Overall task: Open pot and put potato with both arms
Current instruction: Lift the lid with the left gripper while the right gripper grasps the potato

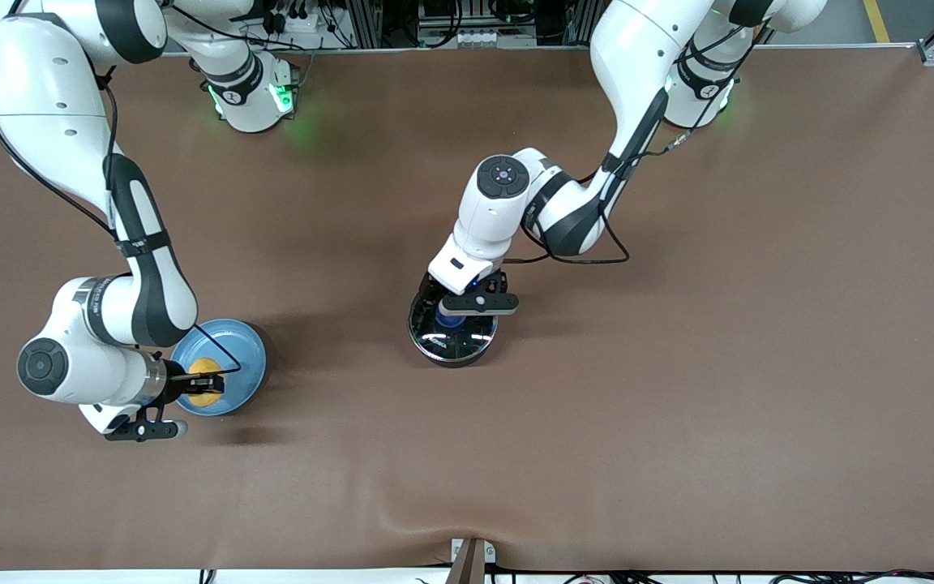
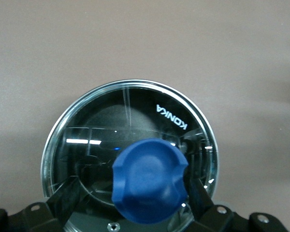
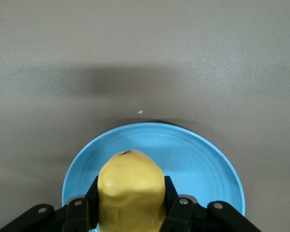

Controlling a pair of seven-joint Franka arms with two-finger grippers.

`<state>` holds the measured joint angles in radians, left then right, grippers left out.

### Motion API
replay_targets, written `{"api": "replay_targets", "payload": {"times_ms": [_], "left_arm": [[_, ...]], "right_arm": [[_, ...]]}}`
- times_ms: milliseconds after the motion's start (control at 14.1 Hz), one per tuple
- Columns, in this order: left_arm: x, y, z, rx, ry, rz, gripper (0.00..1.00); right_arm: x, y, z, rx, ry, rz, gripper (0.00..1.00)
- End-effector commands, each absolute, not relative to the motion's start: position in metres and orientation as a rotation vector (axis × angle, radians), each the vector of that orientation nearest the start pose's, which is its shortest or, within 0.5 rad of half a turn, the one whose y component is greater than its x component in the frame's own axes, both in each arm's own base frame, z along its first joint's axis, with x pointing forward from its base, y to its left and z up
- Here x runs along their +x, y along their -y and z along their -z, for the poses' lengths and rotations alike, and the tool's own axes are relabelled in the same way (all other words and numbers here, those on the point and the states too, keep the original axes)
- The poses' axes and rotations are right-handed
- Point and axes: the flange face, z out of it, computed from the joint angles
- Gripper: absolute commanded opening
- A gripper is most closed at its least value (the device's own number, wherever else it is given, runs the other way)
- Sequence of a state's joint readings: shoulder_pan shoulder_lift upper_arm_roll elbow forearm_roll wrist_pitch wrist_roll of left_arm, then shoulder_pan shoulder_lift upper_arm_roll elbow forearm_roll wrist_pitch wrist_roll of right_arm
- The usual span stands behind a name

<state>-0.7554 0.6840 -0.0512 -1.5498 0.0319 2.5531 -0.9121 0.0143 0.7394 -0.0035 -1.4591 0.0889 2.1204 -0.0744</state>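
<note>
I should expect an empty black pot [image 1: 453, 363] when I raise the lid, because only plain dark can be seen through the clear glass lid [image 2: 140, 113].
The black pot [image 1: 434, 341] stands mid-table with its clear glass lid [image 2: 101, 125] on; its long handle is hidden. My left gripper [image 1: 455, 312] is down over the lid. In the left wrist view it [image 2: 133, 187] is open, with its fingers [image 2: 67, 195] on either side of the blue knob [image 2: 150, 186]; one finger is clearly apart from the knob. My right gripper [image 1: 206, 381] is shut on the yellow-orange potato [image 3: 130, 188] at the light-blue plate [image 3: 193, 159]. I cannot tell whether the potato [image 1: 206, 366] rests on the plate or hangs just above it.
The light-blue plate [image 1: 244, 357] lies toward the right arm's end of the table, about as near to the front camera as the pot. Brown table cover [image 1: 678, 365] lies all around. A small clamp [image 1: 471, 560] sits at the table's near edge.
</note>
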Motion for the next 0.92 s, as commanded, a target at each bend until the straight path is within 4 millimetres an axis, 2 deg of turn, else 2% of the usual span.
{"api": "replay_targets", "payload": {"times_ms": [0, 142, 213, 497, 710, 852], "left_arm": [[0.515, 0.540, -0.295, -3.375, 0.182, 0.420, 1.00], [0.516, 0.543, -0.302, -3.387, 0.185, 0.435, 1.00], [0.515, 0.545, -0.301, -3.384, 0.173, 0.437, 1.00], [0.515, 0.543, -0.285, -3.365, 0.150, 0.421, 1.00], [0.515, 0.543, -0.281, -3.362, 0.140, 0.423, 1.00], [0.516, 0.541, -0.272, -3.318, 0.067, 0.464, 1.00]], "right_arm": [[0.713, -0.020, -0.247, -3.052, 0.046, -0.119, 0.05], [0.713, -0.023, -0.250, -3.049, 0.054, -0.112, 0.01], [0.715, -0.023, -0.259, -3.050, 0.055, -0.091, 0.00], [0.716, -0.029, -0.271, -3.049, 0.056, -0.066, 0.00], [0.716, -0.041, -0.278, -3.051, 0.019, -0.056, 0.00], [0.716, -0.052, -0.282, -3.052, -0.004, -0.052, 0.00]]}}
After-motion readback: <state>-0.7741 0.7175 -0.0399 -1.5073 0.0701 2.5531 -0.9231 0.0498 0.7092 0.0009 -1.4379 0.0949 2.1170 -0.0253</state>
